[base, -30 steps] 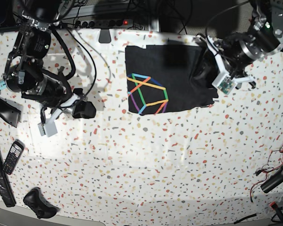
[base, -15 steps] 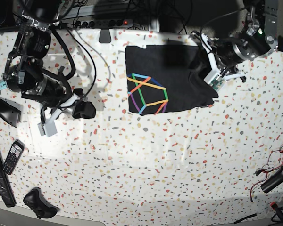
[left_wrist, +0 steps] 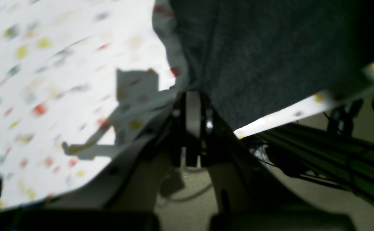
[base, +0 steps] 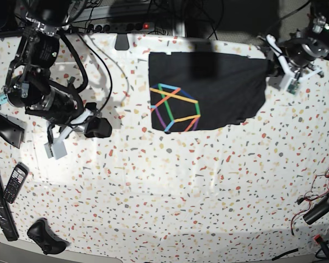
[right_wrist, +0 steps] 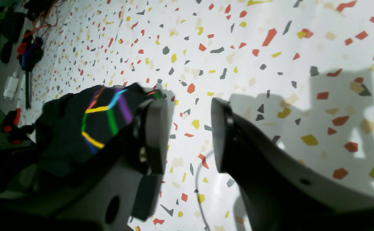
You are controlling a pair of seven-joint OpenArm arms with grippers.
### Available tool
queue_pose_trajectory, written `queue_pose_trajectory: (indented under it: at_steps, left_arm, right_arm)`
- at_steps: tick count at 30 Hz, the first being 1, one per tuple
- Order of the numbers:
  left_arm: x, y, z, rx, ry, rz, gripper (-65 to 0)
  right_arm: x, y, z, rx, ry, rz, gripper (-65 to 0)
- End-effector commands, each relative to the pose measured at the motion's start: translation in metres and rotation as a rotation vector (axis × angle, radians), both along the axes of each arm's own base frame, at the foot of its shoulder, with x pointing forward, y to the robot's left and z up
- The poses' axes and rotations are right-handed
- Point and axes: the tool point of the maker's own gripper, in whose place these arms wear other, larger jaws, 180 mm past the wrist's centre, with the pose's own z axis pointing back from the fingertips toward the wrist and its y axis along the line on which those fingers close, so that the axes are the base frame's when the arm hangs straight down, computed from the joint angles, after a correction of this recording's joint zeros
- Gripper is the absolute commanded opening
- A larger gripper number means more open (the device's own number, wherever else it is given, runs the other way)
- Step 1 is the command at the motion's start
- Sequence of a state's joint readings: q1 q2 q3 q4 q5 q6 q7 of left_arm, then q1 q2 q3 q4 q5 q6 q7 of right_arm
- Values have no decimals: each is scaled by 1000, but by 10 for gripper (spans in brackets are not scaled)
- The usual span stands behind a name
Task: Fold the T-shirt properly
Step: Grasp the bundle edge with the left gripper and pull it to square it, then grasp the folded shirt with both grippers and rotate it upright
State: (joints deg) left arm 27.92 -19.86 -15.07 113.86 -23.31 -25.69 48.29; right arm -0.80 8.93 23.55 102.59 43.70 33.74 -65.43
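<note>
I should take the black T-shirt by its ends [base: 256, 94] with both grippers and turn the figure toward the back, because the T-shirt lies crosswise with its rainbow line figure [base: 175, 108] toward my right gripper.
The black T-shirt [base: 219, 87] lies flat at the back of the speckled table, with its rainbow line figure [base: 175, 107] face up on its left part. My left gripper [base: 270, 68] is shut on the shirt's right edge. In the left wrist view the gripper [left_wrist: 193, 106] pinches the dark cloth [left_wrist: 270, 48] at the table's edge. My right gripper [base: 100, 127] is open and empty, well left of the shirt. In the right wrist view its gripper [right_wrist: 187, 134] stands apart over bare table, with the shirt [right_wrist: 78, 128] behind the left finger.
A phone [base: 15, 183], a long black bar [base: 0, 203] and a black lump [base: 44, 236] lie at the front left. A power strip [base: 120, 26] runs along the back edge. Cables and a black tool [base: 321, 208] lie at the right edge.
My left gripper has moved right and toward the back with the shirt's right edge, drawing the cloth out wider and flatter. The right arm has not moved.
</note>
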Motion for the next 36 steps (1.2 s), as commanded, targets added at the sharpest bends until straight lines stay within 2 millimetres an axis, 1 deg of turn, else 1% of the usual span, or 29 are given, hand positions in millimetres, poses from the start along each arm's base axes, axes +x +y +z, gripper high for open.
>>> queue_pose_trajectory:
  at_steps: [1,3,4,6,9,10,12,14,16,17,18,20,21,23,26,30,33,36]
  left_arm:
    - [1,5,6,8,-16,4,-650]
    - [-1,7,5,14,-10,9,-650]
    - [-1,7,5,15,-10,9,-638]
    - [1,8,6,17,-16,10,-572]
    - [3,8,7,16,-23,10,-454]
    - [4,7,8,13,-30,11,-428]
    - [7,8,10,9,-43,26,-418]
    - [9,10,11,2,-51,51,-418]
    - [9,3,14,-46,-53,49,-426]
    - [8,-5,16,-101,-53,47,-453]
    - [7,-14,19,-160,-50,38,-497]
    - [2,-32,22,-252,-32,7,-604]
    - [-1,-38,21,-272,-24,1,-650]
    - [-5,-45,18,-300,-10,17,-650]
    - [-9,-49,10,-316,6,47,-650]
    - [-8,-39,-10,-306,13,103,-650]
    - [0,-33,-27,-326,41,138,-650]
    - [16,-27,-38,-338,48,164,-650]
  right_arm:
    - [7,1,17,8,-63,10,-432]
    - [7,1,17,8,-63,10,-432]
    - [7,1,17,8,-63,10,-432]
    - [7,1,17,7,-63,10,-432]
    - [7,1,17,8,-63,10,-432]
    - [7,1,17,10,-64,10,-432]
    - [7,3,19,21,-67,14,-432]
    - [7,6,23,50,-78,24,-432]
    - [6,13,25,69,-83,46,-446]
    - [5,19,24,65,-84,68,-470]
    - [4,27,23,56,-89,103,-501]
    - [0,45,18,36,-85,174,-562]
    - [-3,55,16,27,-83,210,-593]
    - [-6,74,12,4,-81,276,-649]
    - [-4,98,9,-54,-109,342,-650]
    - [-10,119,1,-111,-115,415,-650]
    - [-13,126,0,-107,-112,436,-650]
    - [-12,126,1,-106,-116,433,-650]
